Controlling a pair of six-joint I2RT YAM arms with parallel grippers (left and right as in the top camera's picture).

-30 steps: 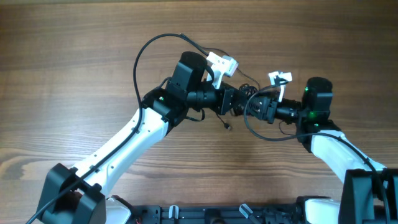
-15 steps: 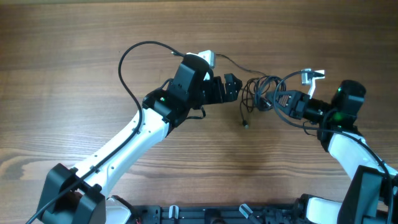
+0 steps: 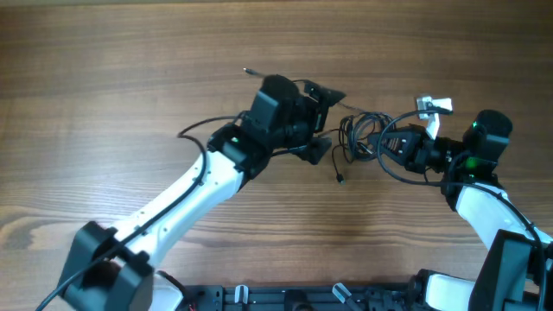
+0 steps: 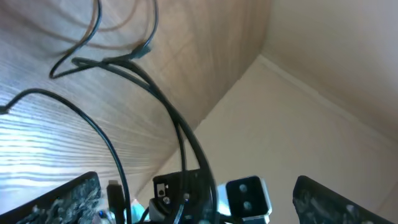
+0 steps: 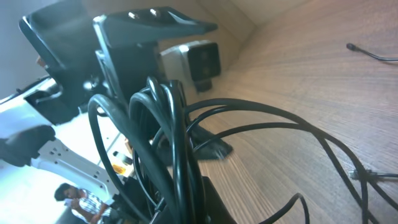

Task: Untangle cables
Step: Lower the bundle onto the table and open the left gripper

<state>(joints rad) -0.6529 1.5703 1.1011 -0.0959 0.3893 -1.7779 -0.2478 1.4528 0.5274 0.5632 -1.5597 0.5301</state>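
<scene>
The robot's right gripper is squeezing several cable loops [image 3: 366, 136] into one heap, so the robot should put the knot [image 3: 348, 138] down and move both grippers back before the right gripper pulls strands of cable apart.
The cables [image 3: 359, 131] hang as a small black knot of loops above the wooden table, between the two grippers. One strand ends in a small plug [image 3: 341, 179], and another thin strand runs up-left behind the left arm to a tip [image 3: 246, 71]. My left gripper [image 3: 326, 123] stands wide open just left of the knot, holding nothing. In the left wrist view its fingers [image 4: 62, 200] frame the strands [image 4: 163, 107]. My right gripper [image 3: 389, 145] is shut on the cables from the right. In the right wrist view the loops [image 5: 166, 134] rise out of its jaws.
The thick black cable of the left arm [image 3: 200, 130] lies low along the arm. A white camera mount [image 3: 434, 105] sticks out above the right wrist. Wooden table surface [image 3: 130, 69] spreads all around. The arm bases sit at the front edge [image 3: 285, 298].
The left gripper has opened, letting go of the cables, and turned. The right gripper shut on the knot and drew it right, then held still.
</scene>
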